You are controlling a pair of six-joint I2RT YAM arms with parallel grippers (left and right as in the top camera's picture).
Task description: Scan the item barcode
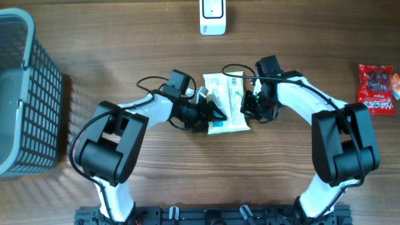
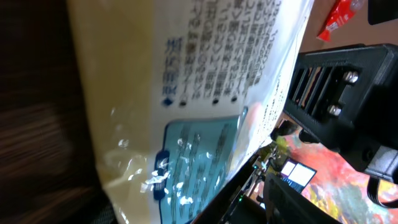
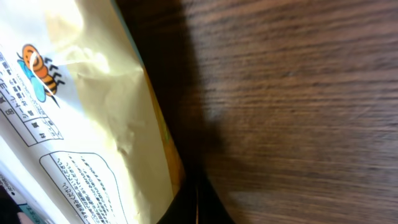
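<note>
I should move my right gripper back while my left gripper flips the packet over, because my right gripper's closed fingers are up against the packet's yellow edge (image 3: 163, 134).
A cream packet (image 1: 228, 94) with printed text and a blue panel lies mid-table. My left gripper (image 1: 215, 114) reaches in from the left, its dark fingers over the packet's lower left part. In the left wrist view the packet (image 2: 186, 74) fills much of the frame close up, and my own fingertips show at the bottom edge. My right gripper (image 1: 250, 106) is at the packet's right edge. In the right wrist view its fingers (image 3: 198, 208) are shut together, right against the yellow edge of the packet (image 3: 81, 112). Whether that edge is pinched does not show. A barcode shows near the top of the packet.
A white scanner (image 1: 212, 17) stands at the table's far edge, above the packet. A red snack bag (image 1: 377, 87) lies at the far right. A grey mesh basket (image 1: 25, 94) fills the left side. The right arm's black body (image 2: 348, 93) crowds the right side of the left wrist view.
</note>
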